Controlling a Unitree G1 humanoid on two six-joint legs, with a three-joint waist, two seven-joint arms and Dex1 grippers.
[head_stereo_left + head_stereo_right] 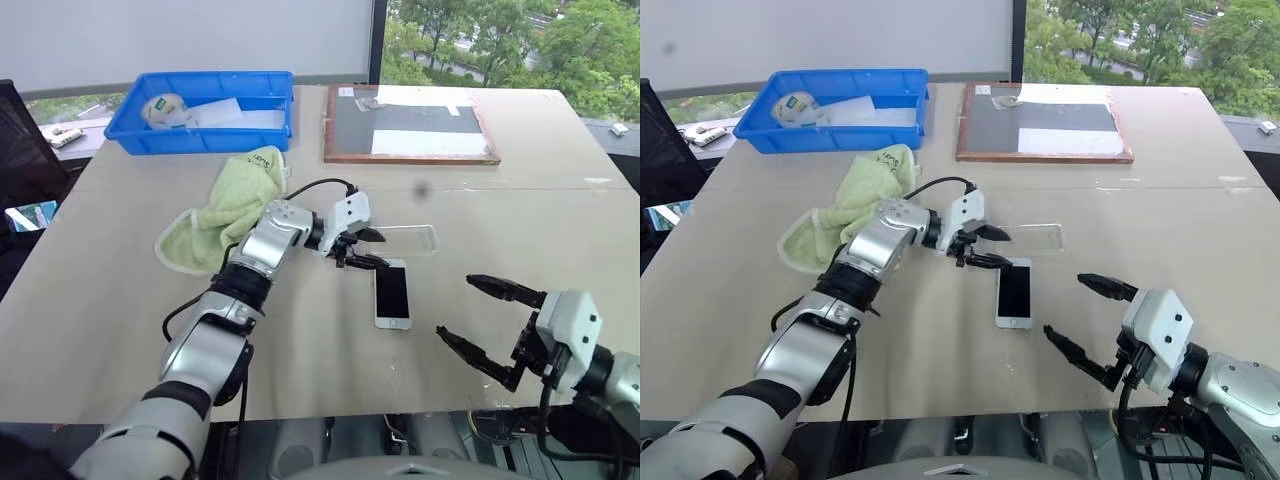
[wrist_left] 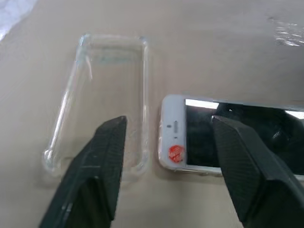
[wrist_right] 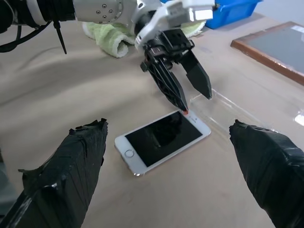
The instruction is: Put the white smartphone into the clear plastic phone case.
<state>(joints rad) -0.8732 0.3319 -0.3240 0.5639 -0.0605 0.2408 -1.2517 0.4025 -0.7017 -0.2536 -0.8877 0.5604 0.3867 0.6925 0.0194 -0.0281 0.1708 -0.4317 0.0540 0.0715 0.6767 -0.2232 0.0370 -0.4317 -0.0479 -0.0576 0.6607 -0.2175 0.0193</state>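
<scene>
I expect the white smartphone point(image 1: 392, 295) will settle inside the clear case when I press down the smartphone's home button end, because the case has a raised, phone-sized rim point(image 1: 433, 238).
The white smartphone point(image 1: 392, 293) lies screen up on the tan table, its home button toward the front edge. Just behind its top end lies the clear plastic phone case point(image 1: 405, 240), flat and empty. My left gripper point(image 1: 365, 248) reaches in from the left, open, low over the spot where the case's end and the phone's top meet. In the left wrist view one finger point(image 2: 102, 161) stands over the case point(image 2: 111, 95) and the other over the phone point(image 2: 199, 137). In the right wrist view one left fingertip sits at the phone's top corner. My right gripper point(image 1: 455, 307) hangs open to the phone's right, holding nothing.
A pale green cloth point(image 1: 225, 205) lies bunched under my left forearm. A blue bin point(image 1: 270, 90) with a tape roll stands at the back left. A wooden-framed dark board point(image 1: 410, 125) lies at the back right. The table's front edge runs well in front of the phone.
</scene>
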